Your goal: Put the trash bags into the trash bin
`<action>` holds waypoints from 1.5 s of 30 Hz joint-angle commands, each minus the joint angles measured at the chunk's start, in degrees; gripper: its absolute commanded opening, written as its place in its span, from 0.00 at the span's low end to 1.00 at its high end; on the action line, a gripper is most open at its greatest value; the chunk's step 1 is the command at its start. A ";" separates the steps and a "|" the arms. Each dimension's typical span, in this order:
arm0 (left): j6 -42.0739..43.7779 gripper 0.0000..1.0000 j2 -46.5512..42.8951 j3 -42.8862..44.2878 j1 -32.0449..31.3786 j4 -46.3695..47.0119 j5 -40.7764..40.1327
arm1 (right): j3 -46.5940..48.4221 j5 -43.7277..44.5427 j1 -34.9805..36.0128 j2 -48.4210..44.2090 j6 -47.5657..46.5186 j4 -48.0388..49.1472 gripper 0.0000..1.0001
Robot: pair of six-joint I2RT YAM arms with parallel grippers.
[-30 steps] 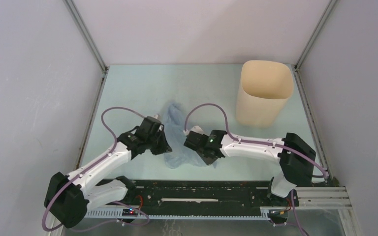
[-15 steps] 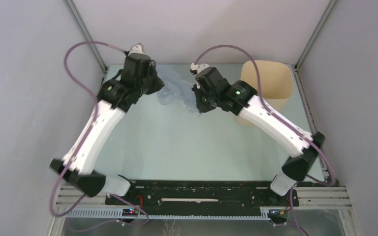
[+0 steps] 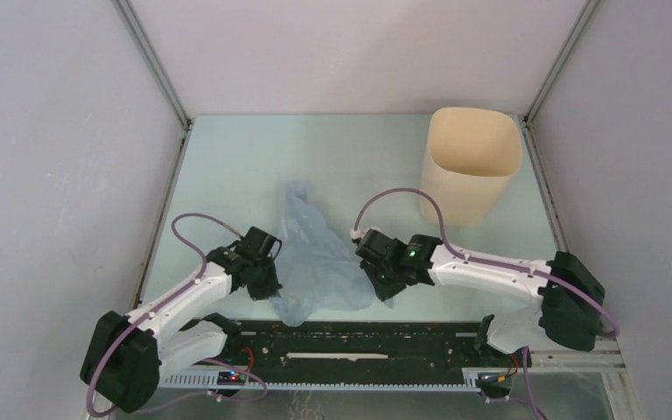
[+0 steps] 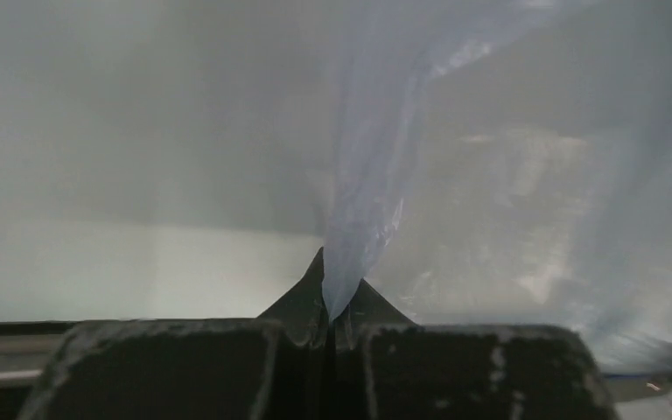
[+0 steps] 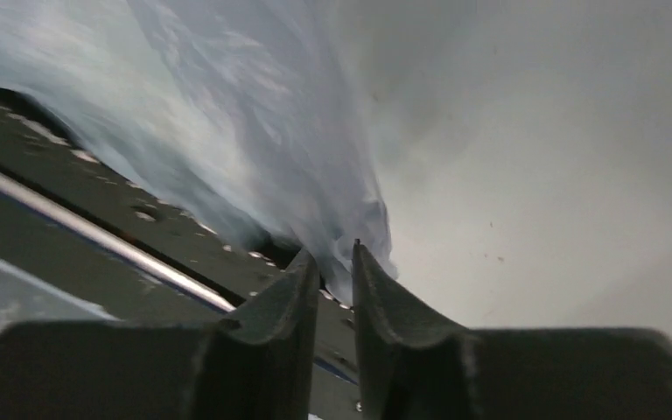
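My right gripper's parted fingers hold the trash bag's corner (image 5: 339, 278) loosely. Next, I open them and close them all the way on that corner (image 5: 374, 241) before I spread out the wrinkled bag.
The pale-blue translucent trash bag (image 3: 315, 254) lies spread and wrinkled on the table near the front edge, between my two grippers. My left gripper (image 3: 267, 282) is shut on its left edge; in the left wrist view the film (image 4: 376, 175) rises out of the closed gripper (image 4: 332, 284). My right gripper (image 3: 381, 284) is at the bag's right edge; in the right wrist view its jaws (image 5: 334, 258) stand a narrow gap apart with film (image 5: 254, 114) pinched at the tips. The beige trash bin (image 3: 470, 166) stands upright at the back right, apart from the bag.
A black rail (image 3: 359, 337) runs along the near table edge right beside the bag and also shows in the right wrist view (image 5: 96, 227). White enclosure walls (image 3: 61, 175) close in the left, back and right sides.
Both arms have come down and back from high at the far side to the near edge. The bag, held up bunched half a second ago, now lies spread on the table.
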 commanded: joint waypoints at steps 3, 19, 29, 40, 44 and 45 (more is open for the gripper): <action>-1.88 0.00 4.76 10.43 1.18 6.28 8.45 | -2.19 1.65 -2.61 2.09 5.67 3.93 0.45; 5.63 0.00 7.67 15.32 1.18 -2.82 8.20 | -3.56 -3.42 -1.16 3.98 -0.58 14.18 0.46; 11.02 0.00 9.11 19.03 1.25 -6.37 5.80 | -2.86 6.20 4.52 5.82 3.70 4.80 0.48; 11.65 0.00 9.65 17.70 1.18 -5.40 9.59 | -1.94 5.74 -0.27 0.11 0.69 4.36 0.63; 11.83 0.00 9.07 17.45 1.18 -4.64 9.65 | -1.23 5.15 1.06 3.60 -2.21 2.40 0.62; 12.04 0.00 9.40 17.56 1.18 -4.63 9.37 | -1.45 5.62 1.80 4.04 -1.86 2.10 0.62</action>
